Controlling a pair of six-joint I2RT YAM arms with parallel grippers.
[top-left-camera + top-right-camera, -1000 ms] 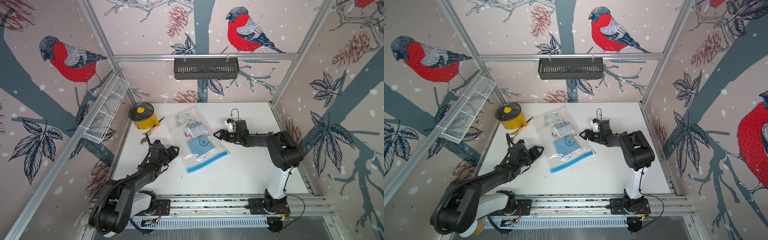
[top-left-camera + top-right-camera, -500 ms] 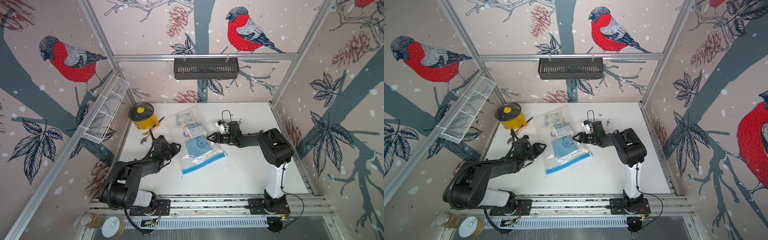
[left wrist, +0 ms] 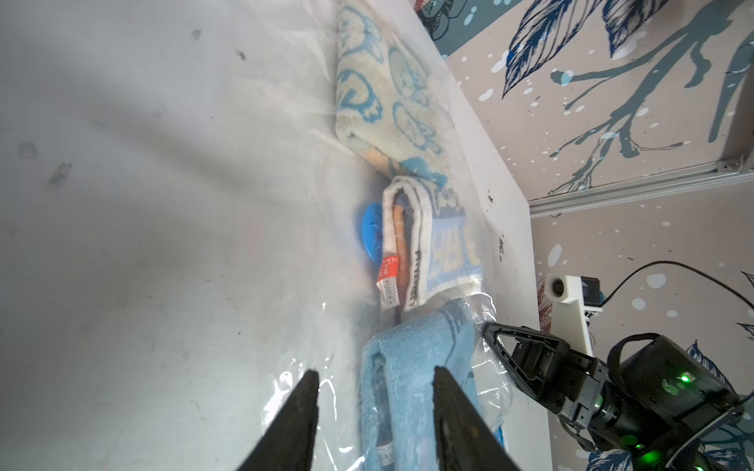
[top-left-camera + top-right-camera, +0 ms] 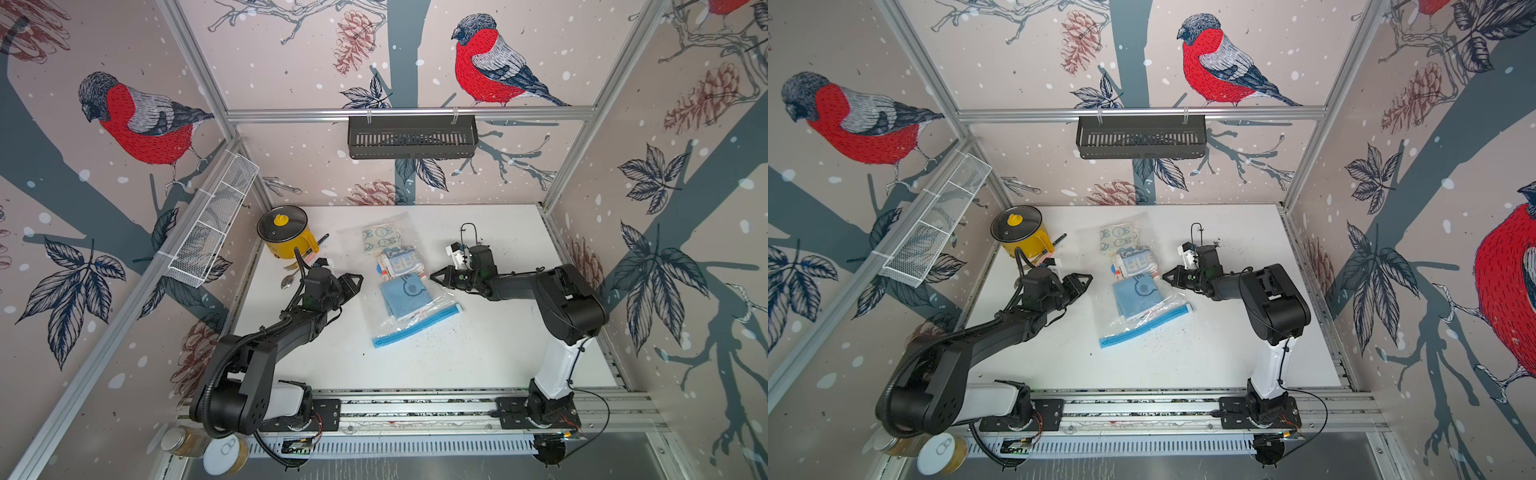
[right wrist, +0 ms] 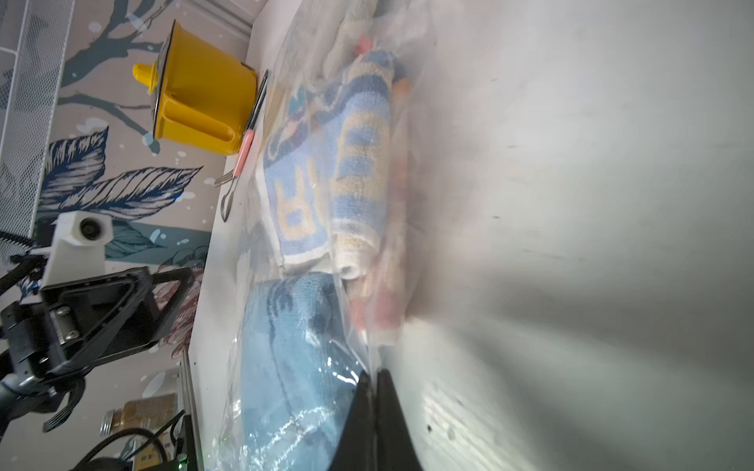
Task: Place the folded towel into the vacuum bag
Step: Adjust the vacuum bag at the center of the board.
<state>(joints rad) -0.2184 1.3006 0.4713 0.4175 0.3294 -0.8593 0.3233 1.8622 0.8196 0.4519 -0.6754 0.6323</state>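
Observation:
The vacuum bag lies askew and its blue zip strip slants, so the robot's right gripper should pull the bag's side edge to the right to set the bag straight.
The vacuum bag lies flat mid-table, its blue zip strip at the near end and its round blue valve showing in the left wrist view. Inside lie a cream patterned towel, a striped one and a light blue folded towel, nearest the zip. My right gripper is shut at the bag's right edge, and the plastic rim runs into its tips. My left gripper stands open just left of the bag, holding nothing; beyond its tips lies the blue towel.
A yellow lidded pot stands at the back left with cutlery beside it. A white wire basket hangs on the left wall, a black rack on the back wall. Jars sit below the front rail. Dark crumbs dot the table.
My right gripper came in to the bag's right edge and closed there. The left gripper moved back along the bag's left side. The bag slid slightly left, then back.

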